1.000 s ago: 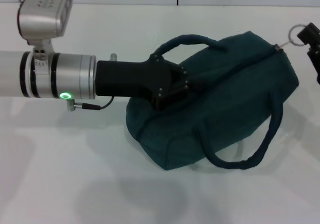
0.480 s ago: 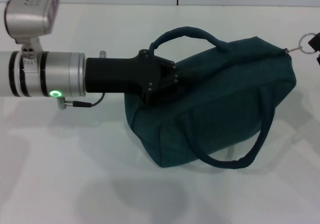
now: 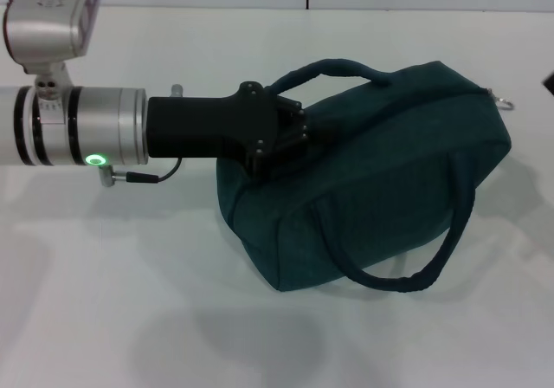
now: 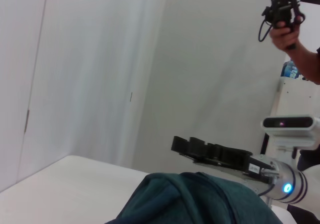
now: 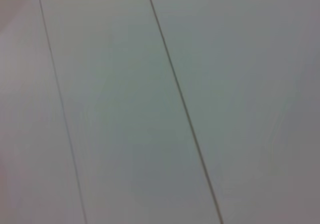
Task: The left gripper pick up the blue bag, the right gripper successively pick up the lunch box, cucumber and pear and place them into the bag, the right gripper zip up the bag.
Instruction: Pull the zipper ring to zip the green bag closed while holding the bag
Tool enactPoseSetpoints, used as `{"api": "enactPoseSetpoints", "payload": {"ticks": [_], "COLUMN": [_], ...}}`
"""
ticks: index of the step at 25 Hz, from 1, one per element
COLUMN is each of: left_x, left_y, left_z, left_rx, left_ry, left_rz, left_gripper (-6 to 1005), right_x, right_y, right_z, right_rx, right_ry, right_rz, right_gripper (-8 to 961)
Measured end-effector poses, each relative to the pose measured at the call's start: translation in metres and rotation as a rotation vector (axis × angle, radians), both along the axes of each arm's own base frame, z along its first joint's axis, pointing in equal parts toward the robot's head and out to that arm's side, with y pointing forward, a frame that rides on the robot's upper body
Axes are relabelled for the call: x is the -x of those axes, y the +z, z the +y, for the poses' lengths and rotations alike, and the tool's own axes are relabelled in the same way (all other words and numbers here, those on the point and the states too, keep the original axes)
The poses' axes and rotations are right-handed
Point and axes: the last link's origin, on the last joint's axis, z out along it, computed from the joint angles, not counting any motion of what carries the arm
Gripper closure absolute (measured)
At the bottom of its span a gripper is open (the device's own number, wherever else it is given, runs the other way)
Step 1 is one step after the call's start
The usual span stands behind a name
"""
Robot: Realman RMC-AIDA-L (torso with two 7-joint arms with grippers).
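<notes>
My right gripper needs to open, reach in to the bag's end point(image 3: 495, 121) and tug the metal ring pull point(image 3: 504, 104), because it hangs loose, away from my gripper.
The blue bag point(image 3: 381, 171) lies on the white table, bulging, with its top closed. One handle arches over the top and the other hangs down the front. My left gripper point(image 3: 296, 141) is shut on the fabric at the bag's left end. The metal ring pull point(image 3: 503, 103) hangs loose at the bag's right end. Of my right gripper only a dark sliver point(image 3: 550, 80) shows at the head view's right edge. The left wrist view shows the right gripper point(image 4: 182, 145) beyond the bag point(image 4: 195, 199). The lunch box, cucumber and pear are hidden.
White table point(image 3: 130, 301) all around the bag, with a pale wall behind. A person's arm holding a black device point(image 4: 285, 14) shows far off in the left wrist view. The right wrist view shows only pale panels.
My right gripper has let go of the ring pull and drawn off to the right, almost out of the head view. The ring now hangs at the bag's end. The left arm holds still.
</notes>
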Motion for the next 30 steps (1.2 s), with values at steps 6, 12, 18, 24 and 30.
{"api": "enactPoseSetpoints", "payload": {"ticks": [6, 12, 18, 24, 30], "left_x": [-0.002, -0.007, -0.008, -0.007, -0.008], "left_y": [-0.001, -0.003, -0.004, -0.006, -0.007], "left_z": [0.0, 0.002, 0.001, 0.0, 0.0], "left_rx": [0.001, 0.002, 0.005, 0.008, 0.006], "left_ry": [-0.005, -0.019, -0.021, -0.017, -0.015], "left_rz": [-0.002, -0.003, -0.006, -0.008, -0.014], "left_gripper": [961, 960, 957, 954, 950], "right_x": [-0.02, -0.026, -0.011, 0.005, 0.015], "right_y": [0.003, -0.014, -0.025, -0.03, -0.035], "right_z": [-0.009, -0.001, 0.009, 0.014, 0.019], "right_rx": [-0.031, -0.006, 0.038, 0.06, 0.093], "right_ry": [-0.059, -0.095, -0.021, 0.064, 0.103], "right_rz": [-0.1, -0.232, -0.284, -0.299, -0.316], "right_gripper": [676, 479, 431, 486, 487]}}
